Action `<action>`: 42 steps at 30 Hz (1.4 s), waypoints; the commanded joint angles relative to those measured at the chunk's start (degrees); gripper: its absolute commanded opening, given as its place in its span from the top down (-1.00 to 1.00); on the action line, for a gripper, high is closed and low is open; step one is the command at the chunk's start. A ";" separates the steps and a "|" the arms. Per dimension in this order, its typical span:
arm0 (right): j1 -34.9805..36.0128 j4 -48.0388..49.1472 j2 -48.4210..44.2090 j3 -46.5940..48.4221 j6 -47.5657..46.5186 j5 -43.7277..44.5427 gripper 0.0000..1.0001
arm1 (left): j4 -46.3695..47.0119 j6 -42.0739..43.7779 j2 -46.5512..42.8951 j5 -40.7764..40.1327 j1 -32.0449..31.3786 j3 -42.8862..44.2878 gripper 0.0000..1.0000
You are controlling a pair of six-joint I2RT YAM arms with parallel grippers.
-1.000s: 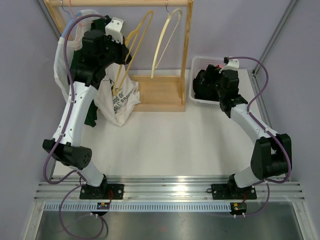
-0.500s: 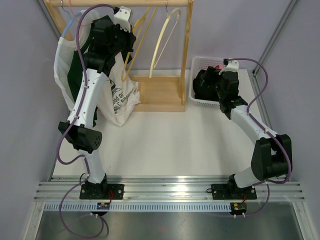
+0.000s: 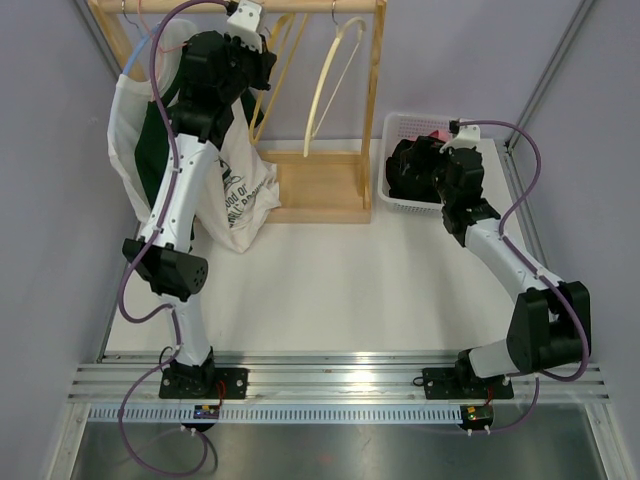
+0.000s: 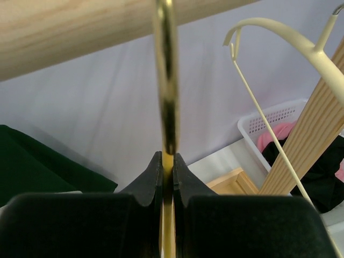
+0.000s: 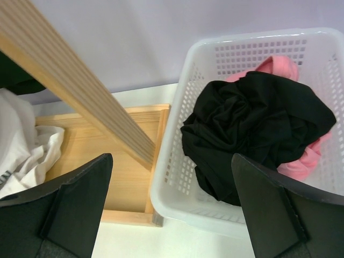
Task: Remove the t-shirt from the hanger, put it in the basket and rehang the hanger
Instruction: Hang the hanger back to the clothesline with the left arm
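Observation:
The yellow hanger's hook tip [image 4: 170, 141] points toward my left gripper's wrist, away from the bar. I should bring the hanger down and grab its arm with my right gripper.
My left gripper [image 3: 260, 45] is raised to the wooden rail [image 3: 240, 6] of the rack. It is shut on the neck of a yellow hanger [image 3: 283, 50]. In the left wrist view the jaws [image 4: 167, 157] pinch the yellow hanger [image 4: 166, 80] just under the rail [image 4: 80, 27]. A white printed t-shirt [image 3: 240, 200] hangs at the rack's left and drapes onto the rack's base, with a dark green garment [image 3: 155, 150] beside it. My right gripper [image 3: 415, 160] is open and empty over the white basket [image 3: 392, 200]; its fingers [image 5: 75, 204] stand wide apart.
A bare cream hanger [image 3: 335, 80] hangs on the rail right of the yellow one and shows in the left wrist view [image 4: 279, 37]. The basket [image 5: 177, 177] holds a black garment [image 5: 252, 123] and a pink one [image 5: 274, 67]. The rack's post [image 5: 75, 80] stands left of it.
My left arm has risen and reached farther back, carrying the yellow hanger up to the rail. The right arm has barely moved.

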 commanded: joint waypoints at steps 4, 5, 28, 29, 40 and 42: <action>0.16 5.88 -3.75 -1.22 1.73 -7.65 -0.99 | 6.51 1.07 2.13 -0.26 -0.11 5.86 1.00; 0.16 6.06 -3.92 -1.40 1.73 -7.66 -0.99 | 6.16 1.15 2.67 -0.26 -0.20 6.92 1.00; 0.51 18.01 -7.71 -8.08 -0.29 -27.59 -0.99 | 5.27 2.30 5.22 -1.75 -3.45 7.37 1.00; 0.86 19.32 -7.53 -8.26 -0.72 -28.30 -0.99 | 5.36 1.95 4.70 -2.10 -3.45 6.85 1.00; 12.46 36.20 3.52 -9.67 -11.36 -30.95 -0.99 | 9.22 -4.20 -10.24 -6.06 -2.66 -12.03 1.00; 13.95 37.17 5.47 -8.44 -10.93 -30.95 -0.99 | 9.93 -4.12 -13.58 -5.88 -2.66 -17.05 1.00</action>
